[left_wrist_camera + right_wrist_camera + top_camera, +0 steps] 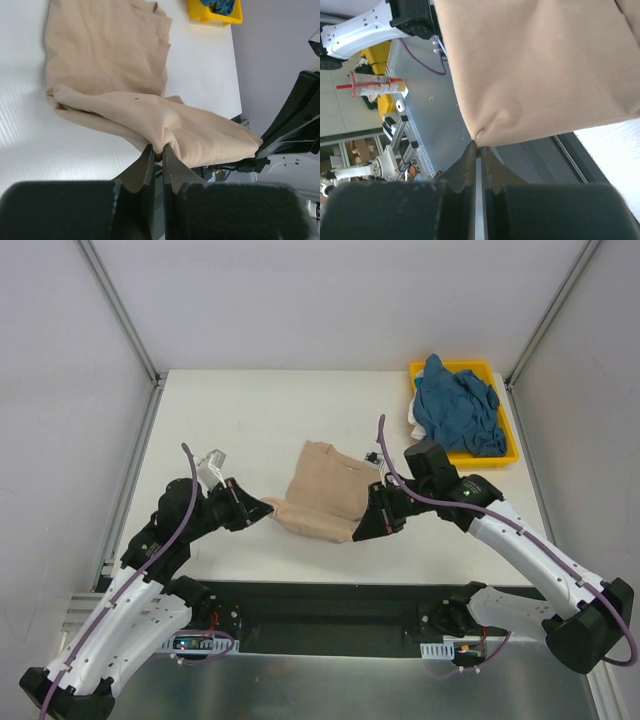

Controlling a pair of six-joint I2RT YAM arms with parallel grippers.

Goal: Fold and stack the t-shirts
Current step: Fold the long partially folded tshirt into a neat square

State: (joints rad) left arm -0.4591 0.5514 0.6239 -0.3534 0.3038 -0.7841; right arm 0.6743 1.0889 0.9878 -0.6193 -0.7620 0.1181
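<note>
My grippers hold both (277, 507) near corners of the tan-beige t-shirt, and its far part is flat. My left gripper keeps going to the t-shirt's far edge (319, 447) and lets go there.
A tan-beige t-shirt (325, 495) lies partly folded on the white table, its near edge lifted between both arms. My left gripper (268, 508) is shut on the shirt's near left corner; the left wrist view has the cloth (125, 90) pinched at the fingertips (158, 150). My right gripper (362, 532) is shut on the near right corner, and the right wrist view has the fabric (535, 70) bunched at the fingertips (479, 145). A teal-blue t-shirt (458, 410) lies crumpled in the yellow tray (505, 454) at the back right.
The tray's corner (200, 15) shows at the top of the left wrist view. A black bar (330, 605) runs along the table's near edge between the arm bases. Grey walls and metal frame posts (120, 310) bound the table.
</note>
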